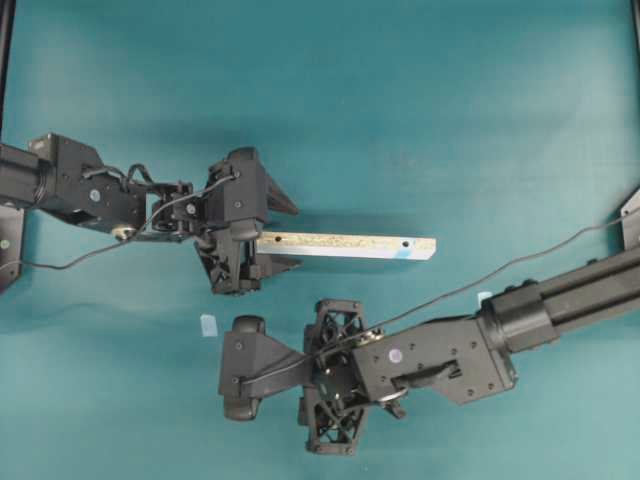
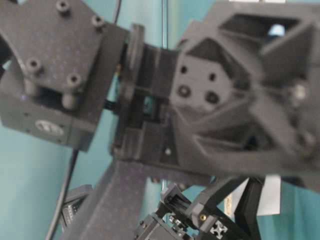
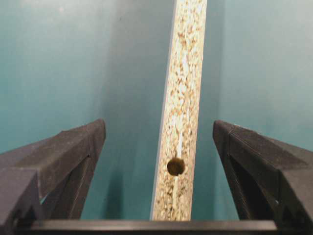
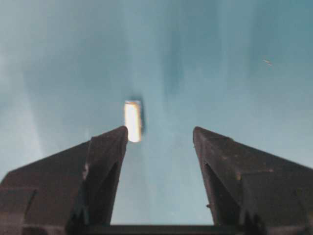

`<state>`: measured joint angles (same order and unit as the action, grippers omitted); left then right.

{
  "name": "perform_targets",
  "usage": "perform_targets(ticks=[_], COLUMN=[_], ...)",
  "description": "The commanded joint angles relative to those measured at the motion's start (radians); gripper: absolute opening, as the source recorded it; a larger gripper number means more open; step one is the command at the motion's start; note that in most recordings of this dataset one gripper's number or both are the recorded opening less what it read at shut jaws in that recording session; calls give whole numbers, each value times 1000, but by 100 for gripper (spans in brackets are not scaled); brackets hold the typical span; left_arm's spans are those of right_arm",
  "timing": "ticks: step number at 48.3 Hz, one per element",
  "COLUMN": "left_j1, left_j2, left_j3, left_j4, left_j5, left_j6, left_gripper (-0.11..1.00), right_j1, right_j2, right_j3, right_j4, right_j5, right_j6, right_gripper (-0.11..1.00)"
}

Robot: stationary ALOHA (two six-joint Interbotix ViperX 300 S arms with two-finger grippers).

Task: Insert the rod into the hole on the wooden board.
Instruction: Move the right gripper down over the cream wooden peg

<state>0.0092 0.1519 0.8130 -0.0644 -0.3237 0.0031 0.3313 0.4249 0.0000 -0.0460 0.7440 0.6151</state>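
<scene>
I expect the rod [image 4: 132, 121] to go in until it is almost flush when I push it, because it is short and the hole [image 1: 405, 244] by the light-blue patch is open.
The wooden board [image 1: 345, 245] lies lengthwise on the teal table, its light-blue patch at the right end. One hole [image 1: 404, 243] sits by that patch. My left gripper [image 1: 292, 236] is open and straddles the board's plain left end without touching it. In the left wrist view the board [image 3: 183, 73] runs away between the fingers [image 3: 73, 147], with the plain-end hole [image 3: 176, 166] close to the camera. My right gripper [image 1: 240, 365] hangs below the board, open and empty. In the right wrist view the rod [image 4: 132, 121] lies on the table just beyond the left fingertip [image 4: 115, 139]; from overhead it is hidden.
A pale-blue tape square [image 1: 208, 324] lies left of the right gripper, and another [image 1: 484, 297] shows beside the right arm [image 1: 560, 300]. A cable [image 1: 470, 285] crosses above that arm. Dark arm parts [image 2: 200, 100] fill the blurred table-level view.
</scene>
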Motion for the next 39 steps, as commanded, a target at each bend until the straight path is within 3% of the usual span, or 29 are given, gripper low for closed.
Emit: perform_targets(ticks=[1, 39], left_j1=[-5, -9], left_j2=[-15, -15], left_j3=[-2, 3], left_j4=[3, 3], left_j5=[-8, -8], left_j6=[8, 8], left_gripper=[98, 98], right_j1=[15, 20], right_j2=[-9, 46], right_j3=[-43, -61], right_j4=[0, 0], right_j5=[-3, -23], right_j6=[0, 2], right_gripper=[65, 65])
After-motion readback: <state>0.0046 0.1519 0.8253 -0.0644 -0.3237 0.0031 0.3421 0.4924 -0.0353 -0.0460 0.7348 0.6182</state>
